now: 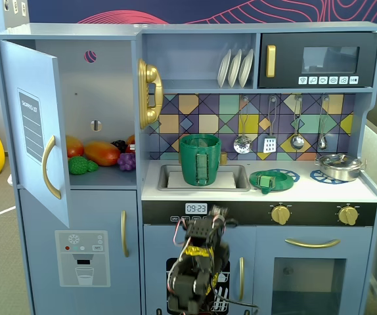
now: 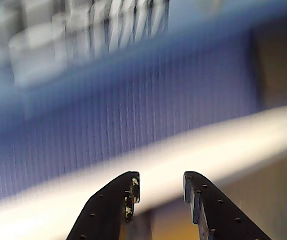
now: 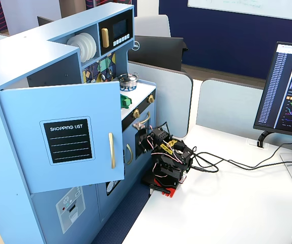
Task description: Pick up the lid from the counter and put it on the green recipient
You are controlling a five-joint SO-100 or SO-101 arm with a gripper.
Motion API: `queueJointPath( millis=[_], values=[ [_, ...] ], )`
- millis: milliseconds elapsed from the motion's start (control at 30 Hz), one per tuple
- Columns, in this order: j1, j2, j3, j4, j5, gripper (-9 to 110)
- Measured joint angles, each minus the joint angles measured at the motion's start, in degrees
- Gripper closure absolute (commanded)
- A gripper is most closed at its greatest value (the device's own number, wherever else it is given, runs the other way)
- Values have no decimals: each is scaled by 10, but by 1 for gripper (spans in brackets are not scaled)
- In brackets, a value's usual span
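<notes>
The green lid (image 1: 272, 181) looks roughly as wide as the pot's opening (image 1: 200, 140), so it should cover the opening and stay up when the robot's gripper lowers it.
The green lid (image 1: 265, 180), a flat disc with a square knob, lies on the counter over a blue burner ring, right of the sink. The tall dark-green pot (image 1: 199, 159) with its strap handle stands in the sink. My gripper (image 1: 217, 212) is low in front of the kitchen, below the counter edge and left of the lid. In the wrist view the gripper (image 2: 161, 182) is open and empty, facing a blurred blue panel and a pale band. In a fixed view from the side, a green bit of the lid (image 3: 125, 101) shows; the pot is hidden by the door.
A silver pot (image 1: 339, 165) sits on the right burner. The fridge door (image 1: 34, 125) stands open at the left with toy fruit inside. Gold knobs (image 1: 280, 213) and an oven handle (image 1: 311, 243) are on the front. A monitor (image 3: 291, 96) and cables lie on the desk.
</notes>
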Motion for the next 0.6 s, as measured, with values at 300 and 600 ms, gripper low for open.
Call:
queueJointPath(
  millis=[300,600],
  values=[
    [111,-95,-171,-221,-56,81],
    [200,-123,-154,-468,-39,45]
  ],
)
